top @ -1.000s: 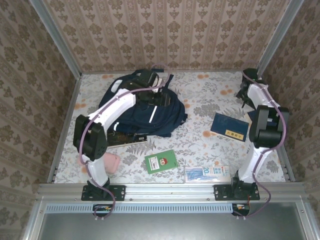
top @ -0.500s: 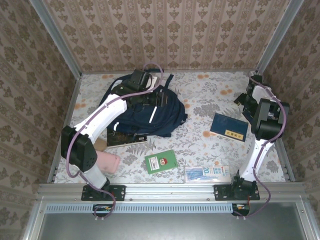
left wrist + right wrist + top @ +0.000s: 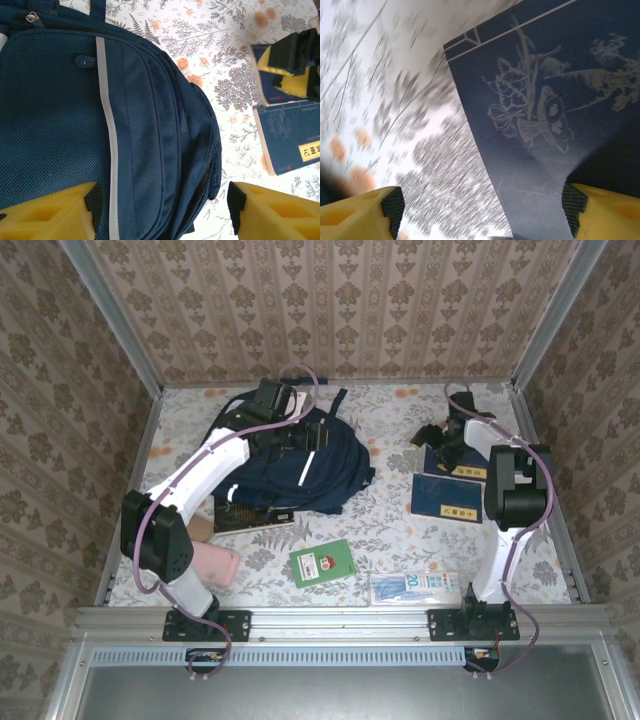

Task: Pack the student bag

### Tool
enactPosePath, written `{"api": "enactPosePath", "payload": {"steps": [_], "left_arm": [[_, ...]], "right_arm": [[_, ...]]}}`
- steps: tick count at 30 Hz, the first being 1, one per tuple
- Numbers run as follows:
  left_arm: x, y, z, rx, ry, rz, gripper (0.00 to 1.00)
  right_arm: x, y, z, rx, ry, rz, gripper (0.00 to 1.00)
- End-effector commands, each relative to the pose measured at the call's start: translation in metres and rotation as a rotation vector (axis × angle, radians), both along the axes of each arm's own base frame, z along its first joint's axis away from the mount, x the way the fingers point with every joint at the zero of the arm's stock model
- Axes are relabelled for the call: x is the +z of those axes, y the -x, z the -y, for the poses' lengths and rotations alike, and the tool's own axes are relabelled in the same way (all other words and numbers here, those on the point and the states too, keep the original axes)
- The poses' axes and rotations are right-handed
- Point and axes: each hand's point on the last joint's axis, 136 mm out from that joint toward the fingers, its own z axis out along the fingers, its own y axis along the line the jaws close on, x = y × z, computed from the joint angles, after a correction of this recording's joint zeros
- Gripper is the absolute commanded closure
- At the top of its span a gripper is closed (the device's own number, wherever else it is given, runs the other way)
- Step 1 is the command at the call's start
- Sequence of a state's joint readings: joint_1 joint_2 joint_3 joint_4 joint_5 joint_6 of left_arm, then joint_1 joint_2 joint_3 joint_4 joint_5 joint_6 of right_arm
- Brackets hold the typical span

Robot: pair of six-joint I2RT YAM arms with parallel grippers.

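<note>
The navy book [image 3: 456, 466] under my right gripper lies far from my left gripper, so next I slide it toward the bag [image 3: 368, 466] and take opposite edges with both grippers.
The student bag [image 3: 290, 468], navy with a white stripe, lies flat at the back left of the table. My left gripper [image 3: 303, 432] hangs open over it. In the left wrist view its fingers straddle the bag's front pocket [image 3: 165, 150], one over the mesh and one over the tablecloth. My right gripper [image 3: 441, 437] is open just above a navy book [image 3: 555, 115] with a pale drawing on its cover, one finger over the cloth, one over the book. A second navy book [image 3: 447, 498] with a yellow label lies just in front of it.
A dark flat book [image 3: 250, 516] sticks out from under the bag's near edge. A pink case [image 3: 216, 565], a green book [image 3: 322, 563] and a blue packet [image 3: 413, 587] lie along the front of the table. Patterned walls close in the back and sides.
My right arm has swung left from the back right corner to the navy books, and its jaws have narrowed a little. My left arm has risen a little; its gripper stays over the bag.
</note>
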State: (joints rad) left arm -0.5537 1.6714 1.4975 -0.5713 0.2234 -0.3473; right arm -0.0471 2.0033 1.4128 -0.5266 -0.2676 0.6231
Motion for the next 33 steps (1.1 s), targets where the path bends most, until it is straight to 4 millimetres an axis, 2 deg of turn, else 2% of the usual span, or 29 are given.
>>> {"api": "enactPosePath", "payload": {"steps": [1, 4, 6, 9, 12, 14, 18, 22, 26, 33], "left_arm": [[0.011, 0.002, -0.002, 0.001, 0.037, 0.018, 0.31], [0.009, 0.002, 0.002, -0.011, 0.052, 0.005, 0.31], [0.008, 0.003, 0.007, -0.022, 0.057, 0.001, 0.31], [0.008, 0.006, 0.026, -0.075, 0.074, -0.019, 0.31], [0.008, 0.008, 0.05, -0.113, 0.084, -0.061, 0.3], [0.008, 0.01, 0.064, -0.134, 0.064, -0.046, 0.3], [0.003, 0.012, 0.097, -0.185, 0.053, -0.062, 0.28], [-0.008, 0.003, 0.128, -0.203, 0.097, -0.111, 0.28], [-0.03, -0.011, 0.154, -0.209, 0.11, -0.15, 0.28], [-0.08, -0.034, 0.199, -0.188, 0.157, -0.252, 0.28]], "right_arm": [[0.019, 0.013, 0.02, -0.031, 0.025, 0.002, 0.14], [0.032, 0.011, 0.065, -0.126, 0.128, 0.017, 0.13], [0.032, 0.013, 0.094, -0.15, 0.237, -0.006, 0.09], [0.025, 0.016, 0.133, -0.179, 0.374, -0.054, 0.02], [0.014, 0.014, 0.155, -0.199, 0.375, -0.102, 0.0], [0.007, 0.011, 0.163, -0.183, 0.386, -0.13, 0.0], [-0.014, 0.002, 0.152, -0.097, 0.327, -0.177, 0.0], [-0.027, 0.002, 0.135, -0.053, 0.245, -0.19, 0.01], [-0.024, 0.01, 0.117, -0.053, 0.181, -0.177, 0.03], [-0.008, 0.016, 0.064, -0.063, 0.024, -0.09, 0.07]]}}
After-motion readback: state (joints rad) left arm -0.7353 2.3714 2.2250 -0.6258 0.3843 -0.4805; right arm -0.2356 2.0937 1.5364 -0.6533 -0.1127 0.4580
